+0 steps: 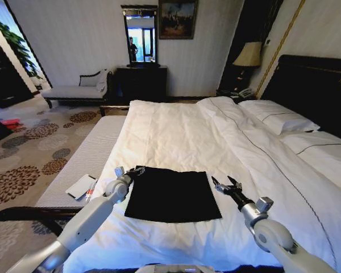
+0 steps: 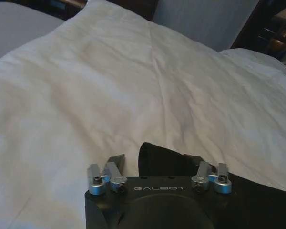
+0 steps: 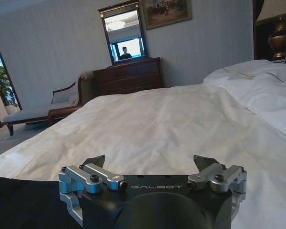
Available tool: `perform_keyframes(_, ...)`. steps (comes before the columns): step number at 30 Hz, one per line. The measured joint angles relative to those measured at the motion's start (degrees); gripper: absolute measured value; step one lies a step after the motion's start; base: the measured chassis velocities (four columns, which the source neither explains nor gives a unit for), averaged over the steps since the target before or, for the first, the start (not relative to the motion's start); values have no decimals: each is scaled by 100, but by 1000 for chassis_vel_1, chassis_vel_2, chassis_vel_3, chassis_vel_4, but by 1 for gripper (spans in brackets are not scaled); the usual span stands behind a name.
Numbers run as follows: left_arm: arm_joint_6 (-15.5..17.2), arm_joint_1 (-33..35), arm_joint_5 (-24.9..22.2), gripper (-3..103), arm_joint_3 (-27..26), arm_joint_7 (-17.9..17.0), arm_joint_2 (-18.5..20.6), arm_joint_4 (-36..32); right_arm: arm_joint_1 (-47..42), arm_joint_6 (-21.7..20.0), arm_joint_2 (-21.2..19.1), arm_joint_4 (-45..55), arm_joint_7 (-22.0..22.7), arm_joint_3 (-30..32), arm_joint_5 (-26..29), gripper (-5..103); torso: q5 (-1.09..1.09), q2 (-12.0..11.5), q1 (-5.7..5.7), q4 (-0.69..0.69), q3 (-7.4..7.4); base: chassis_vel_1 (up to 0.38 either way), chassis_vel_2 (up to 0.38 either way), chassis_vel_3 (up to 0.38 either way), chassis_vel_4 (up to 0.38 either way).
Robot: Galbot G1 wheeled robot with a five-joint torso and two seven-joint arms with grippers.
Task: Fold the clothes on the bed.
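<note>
The garment's far corner (image 2: pixel 157 158) curls up loosely, so the black garment (image 1: pixel 173 196) will droop and fold over into a narrow piece of cloth when the robot lifts and lowers it.
The clothes (image 1: pixel 170 196), a black garment, lie flat on the white duvet of the bed (image 1: pixel 182 136) near its foot. My left gripper (image 1: pixel 131 169) is at the garment's far left corner, closing on it. In the left wrist view that corner (image 2: pixel 157 157) stands up bunched between the left gripper's (image 2: pixel 155 160) fingers, with a thin gap of white beside one finger (image 2: pixel 118 160). My right gripper (image 1: pixel 224 183) hovers open just past the garment's far right corner, over bare duvet. In the right wrist view the right gripper (image 3: pixel 150 161) has its jaws wide apart, and the black cloth (image 3: pixel 24 200) lies off to one side.
A grey bench (image 1: pixel 74 165) runs along the bed's left side with a white flat object (image 1: pixel 80 186) on it. Pillows (image 1: pixel 278 119) and a dark headboard (image 1: pixel 318 85) are at the right. A dark dresser (image 1: pixel 141 82) and a chaise (image 1: pixel 74 91) stand by the far wall.
</note>
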Motion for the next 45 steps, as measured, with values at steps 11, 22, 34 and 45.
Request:
perform_keyframes(11,29,41,-55,31,29,-28,-26,5,-53,-19,-38,34,29,31,0,100,0,0,0,0,0,0,0,0,0)
perform_keyframes(22,-24,55,-6,0,26,-55,-23,-41,-20,-38,-45,31,39,-12,-10,100,0,0,0,-2,0,0,0,0,0)
perform_keyframes(34,-87,91,152,0,71,-124,-25,-194,1606,-1183,-946,-457,239,-852,1588,100,0,0,0,-1,1,0,0,0,0)
perform_keyframes(45,-159,157,337,0,130,-211,55,-392,4348,-1573,-949,-2375,-317,-3294,2238,100,2,0,1,-2,1,0,0,0,0)
